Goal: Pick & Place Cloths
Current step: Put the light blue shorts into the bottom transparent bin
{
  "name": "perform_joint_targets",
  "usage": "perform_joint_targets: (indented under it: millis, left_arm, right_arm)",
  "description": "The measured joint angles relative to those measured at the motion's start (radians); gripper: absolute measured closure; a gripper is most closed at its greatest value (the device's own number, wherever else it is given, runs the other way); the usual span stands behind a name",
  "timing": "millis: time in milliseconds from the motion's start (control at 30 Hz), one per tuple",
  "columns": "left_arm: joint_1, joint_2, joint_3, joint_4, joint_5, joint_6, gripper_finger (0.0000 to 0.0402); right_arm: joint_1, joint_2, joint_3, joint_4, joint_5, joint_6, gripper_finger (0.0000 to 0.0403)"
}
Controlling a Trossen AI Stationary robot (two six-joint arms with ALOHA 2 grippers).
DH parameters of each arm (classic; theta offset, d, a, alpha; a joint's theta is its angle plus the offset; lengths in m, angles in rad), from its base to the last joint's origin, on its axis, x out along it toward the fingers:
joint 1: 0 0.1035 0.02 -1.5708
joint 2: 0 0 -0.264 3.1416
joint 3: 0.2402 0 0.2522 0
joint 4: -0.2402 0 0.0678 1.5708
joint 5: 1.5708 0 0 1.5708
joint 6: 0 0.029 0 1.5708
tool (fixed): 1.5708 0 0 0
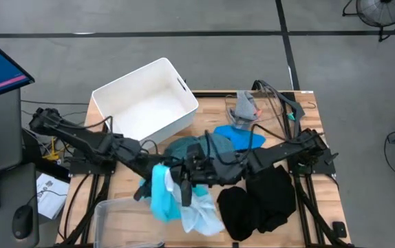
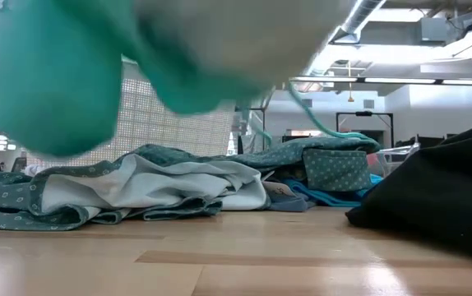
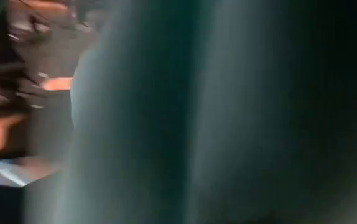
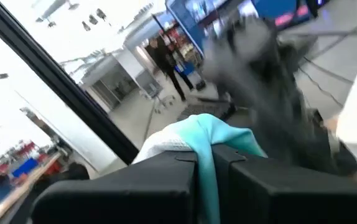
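I can see that my right gripper is holding the turquoise and white shorts short of the clear tub. It should hand the shorts to my left gripper and move away.
A pair of turquoise and white shorts hangs over the table's near middle, and its blurred folds fill the top of the low view. My right gripper is shut on it, reaching in from the right. My left gripper is right beside the shorts, and turquoise cloth covers its wrist view. A teal-grey shirt and a blue cloth lie on the table behind. Black clothes lie at the near right. Grey-and-orange socks lie at the far right. My right gripper pinches a bunched fold of the turquoise and white shorts between its two fingers, reaching roughly level from the table's right. The fold bulges out past the fingers. The rest hangs below, and in the low view its lower end is clear of the table.
A white rigid bin stands tilted at the far left. A clear tub sits at the near left edge, and another clear tub at the far right holds the socks. People stand in the room beyond.
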Motion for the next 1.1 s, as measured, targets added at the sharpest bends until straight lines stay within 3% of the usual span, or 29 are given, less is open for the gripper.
perform_joint_targets:
  millis: [133, 300, 333, 433, 567, 733, 933, 1100]
  left_arm:
    - [-0.002, 0.013, -0.001, 0.004, 0.042, -0.028, 0.0137]
    - [0.005, -0.041, 0.0, 0.105, 0.046, -0.032, 0.0348]
    - [0.005, -0.053, 0.005, 0.13, 0.058, -0.039, 0.0373]
    - [0.005, -0.091, 0.054, 0.159, 0.075, -0.046, 0.0393]
    - [-0.012, -0.179, 0.131, 0.155, 0.109, -0.094, 0.04]
    - [-0.089, -0.287, 0.149, 0.056, 0.121, -0.283, 0.0401]
    - [-0.254, -0.332, 0.15, -0.176, 0.05, -0.596, 0.0401]
    - [-0.43, -0.315, 0.149, -0.367, -0.089, -0.692, 0.0401]
  right_arm:
    - [0.002, -0.026, 0.0, -0.006, 0.017, -0.081, 0.0403]
    - [0.022, -0.097, 0.002, 0.014, 0.108, -0.205, 0.0403]
    - [0.024, -0.11, 0.003, 0.018, 0.13, -0.225, 0.0401]
    - [0.023, -0.144, 0.003, 0.019, 0.159, -0.244, 0.0396]
    - [0.028, -0.185, 0.004, -0.026, 0.11, -0.248, 0.0385]
    - [0.042, -0.182, 0.002, -0.086, 0.043, -0.263, 0.0387]
    - [0.04, -0.095, 0.002, -0.068, -0.02, -0.215, 0.0397]
    - [0.037, -0.024, 0.005, -0.077, -0.037, -0.19, 0.0389]
